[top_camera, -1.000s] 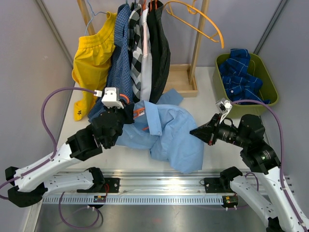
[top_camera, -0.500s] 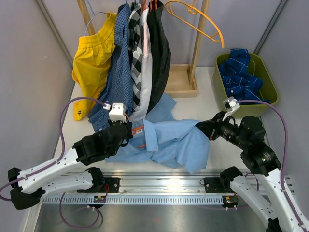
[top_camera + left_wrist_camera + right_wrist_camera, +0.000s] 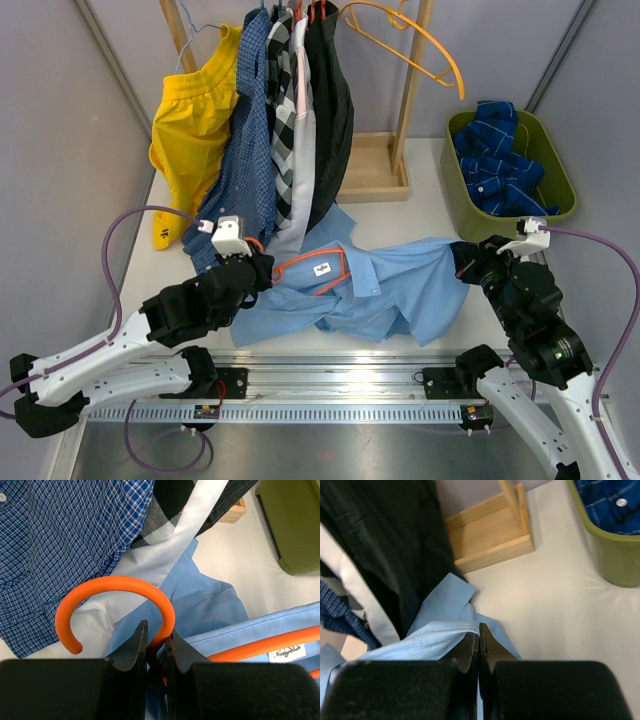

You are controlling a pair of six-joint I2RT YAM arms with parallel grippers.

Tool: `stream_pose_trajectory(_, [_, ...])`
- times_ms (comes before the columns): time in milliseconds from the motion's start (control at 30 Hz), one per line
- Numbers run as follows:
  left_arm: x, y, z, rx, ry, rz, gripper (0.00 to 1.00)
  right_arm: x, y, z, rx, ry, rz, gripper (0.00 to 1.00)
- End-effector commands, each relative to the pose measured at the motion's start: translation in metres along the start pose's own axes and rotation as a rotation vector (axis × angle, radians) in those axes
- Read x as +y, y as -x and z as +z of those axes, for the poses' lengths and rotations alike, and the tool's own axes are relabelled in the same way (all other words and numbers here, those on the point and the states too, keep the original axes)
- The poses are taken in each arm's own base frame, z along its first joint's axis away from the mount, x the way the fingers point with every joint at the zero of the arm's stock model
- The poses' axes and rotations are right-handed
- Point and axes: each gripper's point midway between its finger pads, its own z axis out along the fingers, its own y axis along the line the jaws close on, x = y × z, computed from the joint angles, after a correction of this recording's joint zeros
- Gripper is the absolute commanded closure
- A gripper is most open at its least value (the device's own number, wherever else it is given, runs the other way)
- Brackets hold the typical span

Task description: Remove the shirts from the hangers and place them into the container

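The orange hanger's lower bar (image 3: 320, 292) goes down under the light blue shirt. Next, my left gripper lifts the hanger (image 3: 306, 259) clear before handing it to my right gripper.
A light blue shirt (image 3: 395, 290) lies stretched across the table. An orange hanger (image 3: 318, 270) pokes out of its collar. My left gripper (image 3: 258, 268) is shut on the neck of the hanger's hook (image 3: 115, 586); in the left wrist view its jaws (image 3: 156, 639) pinch the orange rod. My right gripper (image 3: 468, 262) is shut on a hem of the light blue shirt (image 3: 440, 637), its jaws (image 3: 479, 636) tight together. The olive-green container (image 3: 557, 150) at the right holds a dark blue shirt (image 3: 495, 160). Yellow (image 3: 195, 120) shorts and blue check (image 3: 248, 130) and black (image 3: 330, 100) shirts hang at the back.
A wooden rack base (image 3: 372, 165) stands behind the shirt, with an empty orange hanger (image 3: 420, 40) on its post. The container's wall (image 3: 612, 560) is close behind my right gripper. A metal rail (image 3: 330, 385) runs along the near edge.
My right gripper has pulled the shirt's hem to the right, towards the container, stretching the shirt out. The hanger has slid further out of the collar, with the left gripper holding its hook.
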Motion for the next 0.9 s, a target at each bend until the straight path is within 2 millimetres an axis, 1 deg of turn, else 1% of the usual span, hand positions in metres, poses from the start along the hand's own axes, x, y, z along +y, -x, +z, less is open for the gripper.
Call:
stream_pose_trajectory(0, [0.051, -0.008, -0.004, 0.013, 0.186, 0.175, 1.00, -0.057, 0.053, -0.014, -0.272, -0.341, 0.081, 1.00])
stream_pose_trajectory(33, [0.051, -0.007, -0.004, 0.010, 0.183, 0.171, 1.00, -0.062, 0.052, -0.015, -0.270, -0.366, 0.086, 1.00])
stream_pose_trajectory(67, [0.052, -0.007, -0.005, 0.010, 0.185, 0.173, 1.00, -0.068, 0.054, -0.018, -0.288, -0.400, 0.089, 1.00])
stream_pose_trajectory(133, [0.052, -0.006, -0.005, 0.008, 0.181, 0.171, 1.00, -0.073, 0.056, -0.021, -0.305, -0.426, 0.100, 1.00])
stream_pose_trajectory(233, [0.051, -0.002, -0.007, -0.007, 0.173, 0.154, 1.00, -0.071, 0.050, -0.015, -0.284, -0.413, 0.095, 1.00])
stream_pose_trajectory(300, [0.047, 0.005, -0.010, -0.028, 0.153, 0.123, 1.00, -0.062, 0.038, -0.003, -0.222, -0.367, 0.078, 1.00])
stream_pose_trajectory(333, [0.046, 0.009, -0.011, -0.041, 0.144, 0.108, 1.00, -0.056, 0.028, 0.005, -0.177, -0.332, 0.075, 1.00])
stream_pose_trajectory(400, [0.040, 0.023, -0.016, -0.086, 0.108, 0.052, 1.00, -0.050, 0.011, 0.019, -0.105, -0.312, 0.079, 1.00])
stream_pose_trajectory(433, [0.038, 0.033, -0.023, -0.123, 0.074, 0.006, 1.00, -0.044, 0.007, 0.025, -0.088, -0.283, 0.080, 1.00])
stream_pose_trajectory(467, [0.030, 0.045, -0.027, -0.161, 0.020, -0.040, 1.00, -0.040, -0.008, 0.032, -0.036, -0.250, 0.077, 1.00])
stream_pose_trajectory(500, [0.025, 0.053, -0.032, -0.189, -0.021, -0.071, 1.00, -0.039, -0.016, 0.038, -0.004, -0.250, 0.086, 1.00])
stream_pose_trajectory(533, [0.020, 0.074, -0.044, -0.263, -0.092, -0.139, 1.00, -0.037, -0.026, 0.043, 0.022, -0.235, 0.087, 1.00])
stream_pose_trajectory(567, [0.017, 0.081, -0.050, -0.289, -0.131, -0.170, 1.00, -0.039, -0.033, 0.049, 0.047, -0.243, 0.083, 1.00])
stream_pose_trajectory(600, [0.017, 0.087, -0.055, -0.314, -0.153, -0.194, 1.00, -0.035, -0.035, 0.052, 0.055, -0.226, 0.084, 1.00])
stream_pose_trajectory(633, [0.017, 0.100, -0.065, -0.360, -0.187, -0.244, 1.00, -0.030, -0.047, 0.056, 0.100, -0.188, 0.084, 1.00])
stream_pose_trajectory(700, [0.018, 0.107, -0.069, -0.386, -0.197, -0.268, 1.00, -0.020, -0.061, 0.067, 0.154, -0.134, 0.084, 1.00])
stream_pose_trajectory(733, [0.017, 0.112, -0.071, -0.399, -0.207, -0.281, 1.00, -0.008, -0.073, 0.069, 0.212, -0.070, 0.089, 1.00])
stream_pose_trajectory(767, [0.014, 0.112, -0.070, -0.396, -0.208, -0.278, 1.00, -0.004, -0.085, 0.075, 0.263, -0.050, 0.085, 1.00])
stream_pose_trajectory(800, [0.013, 0.112, -0.069, -0.397, -0.211, -0.280, 1.00, 0.004, -0.090, 0.079, 0.283, -0.008, 0.085, 1.00])
stream_pose_trajectory(833, [0.007, 0.113, -0.068, -0.393, -0.224, -0.291, 1.00, 0.013, -0.106, 0.082, 0.351, 0.040, 0.077, 1.00])
stream_pose_trajectory(867, [0.004, 0.112, -0.067, -0.393, -0.236, -0.298, 1.00, 0.018, -0.112, 0.085, 0.365, 0.056, 0.060, 1.00])
